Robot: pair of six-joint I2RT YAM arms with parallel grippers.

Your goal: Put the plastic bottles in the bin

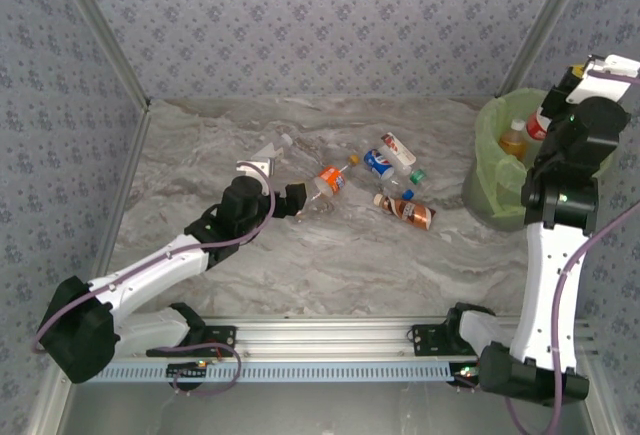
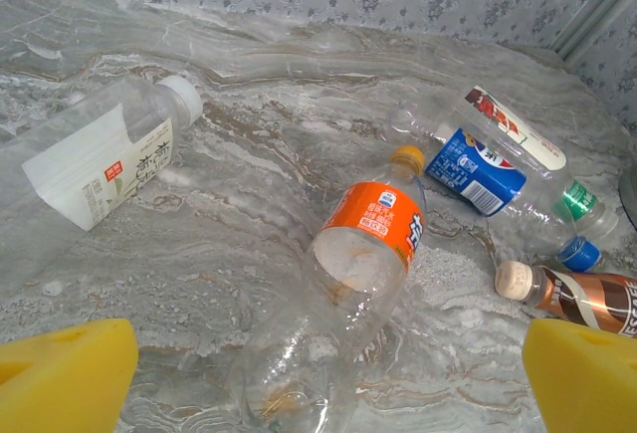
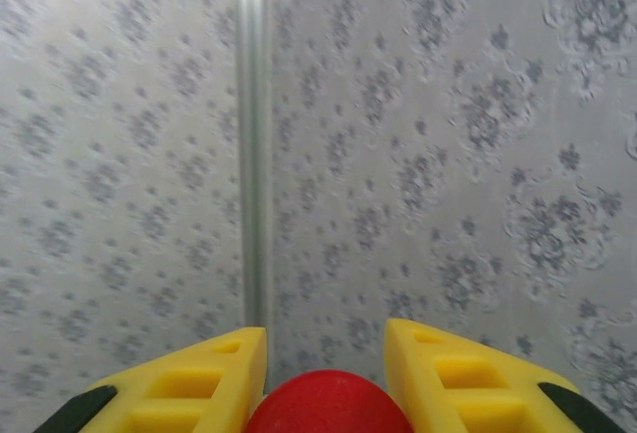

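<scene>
The red-capped bottle (image 1: 538,124) hangs by its cap over the bin's opening (image 1: 511,169). I should keep lowering it with my right gripper until it's inside the bin's rim, then release.
Several plastic bottles lie on the marble table. An orange-labelled bottle (image 2: 363,244) (image 1: 330,180) lies straight ahead of my left gripper (image 2: 323,383) (image 1: 287,200), whose jaws stand open, its base between the yellow fingers (image 2: 60,373). Around it lie a white-labelled bottle (image 2: 100,159), a blue-labelled one (image 2: 476,169), a red-and-white one (image 2: 513,124) and a brown one (image 2: 587,299). My right gripper (image 3: 323,378) (image 1: 572,75) is raised over the green-lined bin (image 1: 487,170), shut on a bottle's round red cap (image 3: 323,408); the bottle's body shows below the gripper, with a red-and-white label.
Inside the bin stands an orange bottle (image 1: 513,140). Patterned walls close the table at the back and sides, with a metal corner post (image 3: 251,134) ahead of the right gripper. Green and blue (image 2: 579,252) caps close the table's red-and-white and blue-labelled bottles.
</scene>
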